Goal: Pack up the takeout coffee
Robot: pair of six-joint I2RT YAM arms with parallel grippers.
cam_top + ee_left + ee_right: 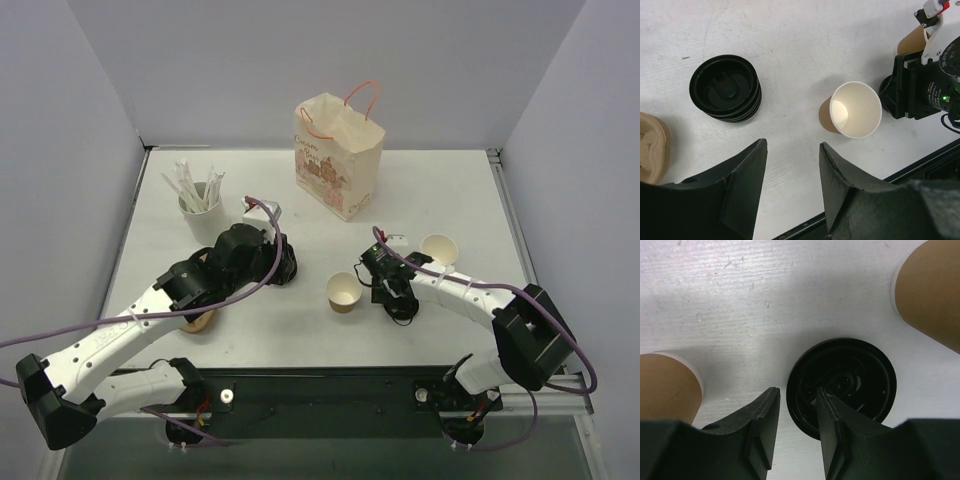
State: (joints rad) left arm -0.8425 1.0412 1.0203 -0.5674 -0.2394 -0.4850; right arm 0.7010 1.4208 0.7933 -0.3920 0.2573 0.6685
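The black lid lies hollow side up (844,384). Next, my right gripper tips it on edge and passes it to my left gripper before capping the cup (344,290).
No cup with a lid on it shows. A lidless brown paper cup (342,292) stands upright mid-table; it also shows in the left wrist view (855,110) and at the left edge of the right wrist view (665,387). A single black lid (850,382) lies on the table under my right gripper (797,392). The jaws are slightly apart and straddle the lid's left rim, one finger over the lid, one outside it. In the top view the right gripper (385,288) is just right of the cup. My left gripper (792,145) is open and empty, near a stack of black lids (726,89).
A printed paper bag (340,155) with orange handles stands open at the back. A white cup of stirrers (198,198) is back left. A stack of brown cups (440,248) sits right of the right gripper. A cardboard carrier (652,145) lies at the left.
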